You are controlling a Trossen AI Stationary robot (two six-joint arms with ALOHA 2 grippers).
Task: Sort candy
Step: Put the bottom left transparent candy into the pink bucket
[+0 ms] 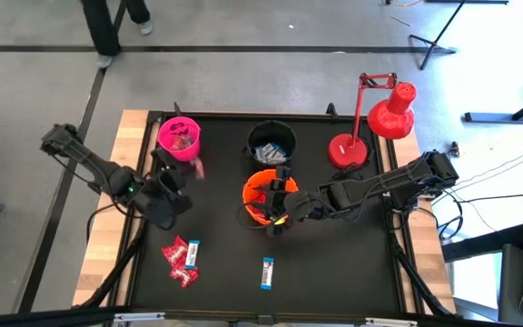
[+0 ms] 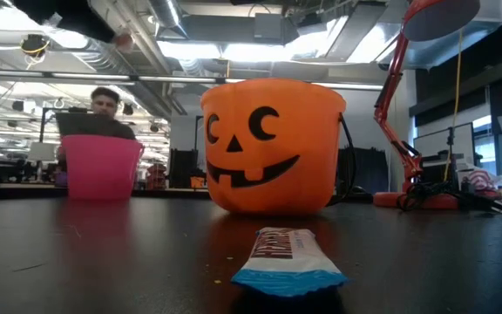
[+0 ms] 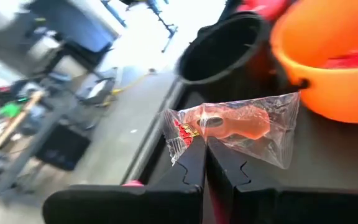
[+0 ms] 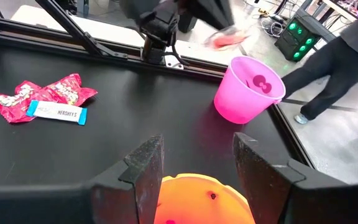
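Note:
The clear packet (image 1: 198, 170) hangs higher than the pink bucket's rim, so the robot's left gripper should go on moving across to the bucket's opening (image 1: 181, 136) before it lets go there.
My left gripper (image 3: 207, 149) is shut on one candy (image 3: 229, 123), a clear packet with an orange-pink sweet and red print. It hangs in the air just near of the pink bucket (image 1: 180, 138). My right gripper (image 4: 197, 163) stands open over the orange pumpkin bucket (image 1: 267, 194), with nothing between its fingers. Loose candy lies flat on the black table: red packets (image 1: 181, 262) with a blue-and-white bar (image 1: 194, 251) at the near left, and another blue-and-white bar (image 1: 267, 272) near the front middle. The black bucket (image 1: 272, 143) holds blue-and-white bars. My left gripper pinches the clear wrapper's edge (image 3: 190, 135) near its red-printed end between its two fingertips. The rest of the packet sticks out past the fingertips (image 3: 194, 163). The candy is lifted clear of the table, beside the pink bucket.
A red desk lamp (image 1: 370, 127) stands at the table's far right. The three buckets sit in the table's far half, with bare black mat (image 1: 334, 263) at the near right. A person (image 2: 103, 103) stands beyond the table, on the pink bucket's side.

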